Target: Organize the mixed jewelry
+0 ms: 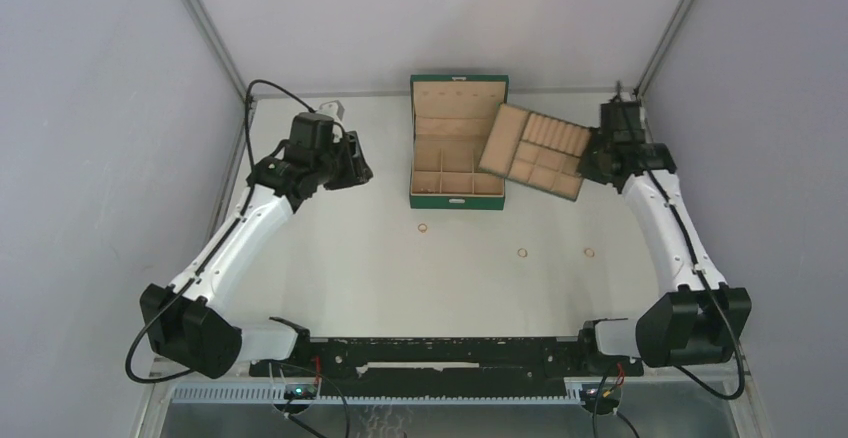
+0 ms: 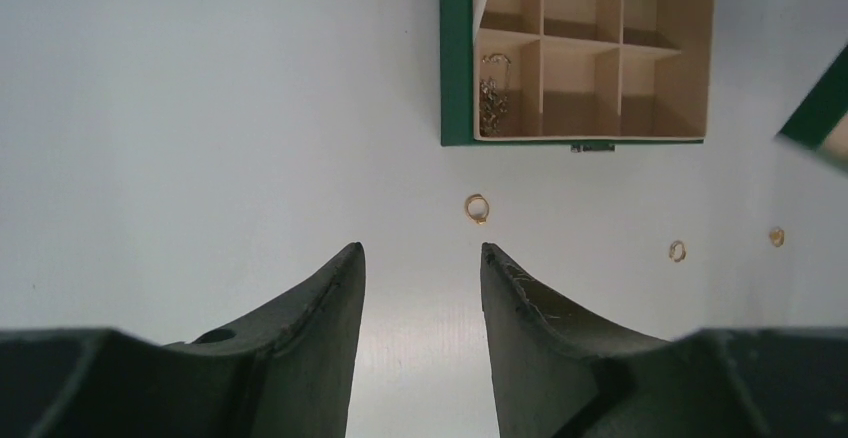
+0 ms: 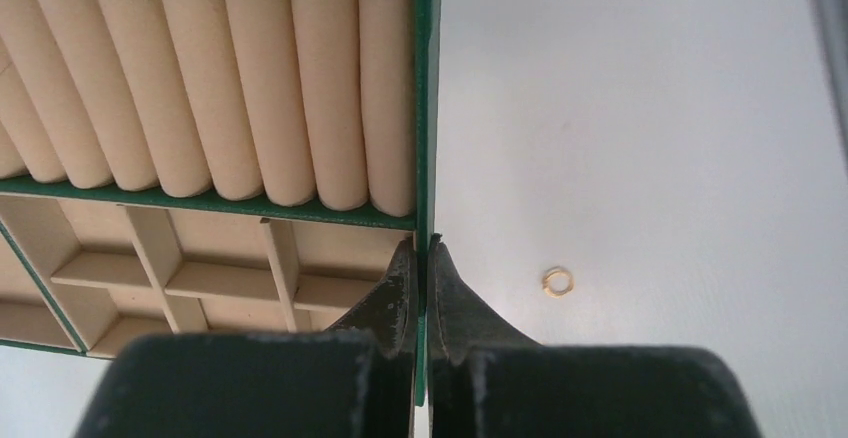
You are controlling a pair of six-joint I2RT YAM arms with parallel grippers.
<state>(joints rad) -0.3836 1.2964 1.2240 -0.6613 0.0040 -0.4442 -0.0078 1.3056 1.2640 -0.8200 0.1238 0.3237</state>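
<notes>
I should keep swinging the tray insert over the open box (image 1: 446, 161) with my right gripper until it sits inside, because the tray insert hangs with its roll cushions (image 1: 558, 133) toward the lid.
Three small gold rings lie on the white table in front of the dark green box (image 1: 458, 201): one at the left (image 1: 424, 228), one in the middle (image 1: 522, 253), one at the right (image 1: 589, 252). In the left wrist view they show as the near ring (image 2: 477, 208) and two further right (image 2: 678, 251) (image 2: 776, 236). A fine pale chain (image 2: 492, 93) lies in the box's near-left compartment. My left gripper (image 2: 420, 248) is open and empty, left of the box. My right gripper (image 3: 421, 243) is shut on the green wall of the tray insert (image 3: 425, 108).
The tray insert (image 1: 533, 150), with tan roll cushions and small compartments, sits tilted over the box's right side. The box lid (image 1: 458, 93) stands open at the back. Grey walls enclose the table on three sides.
</notes>
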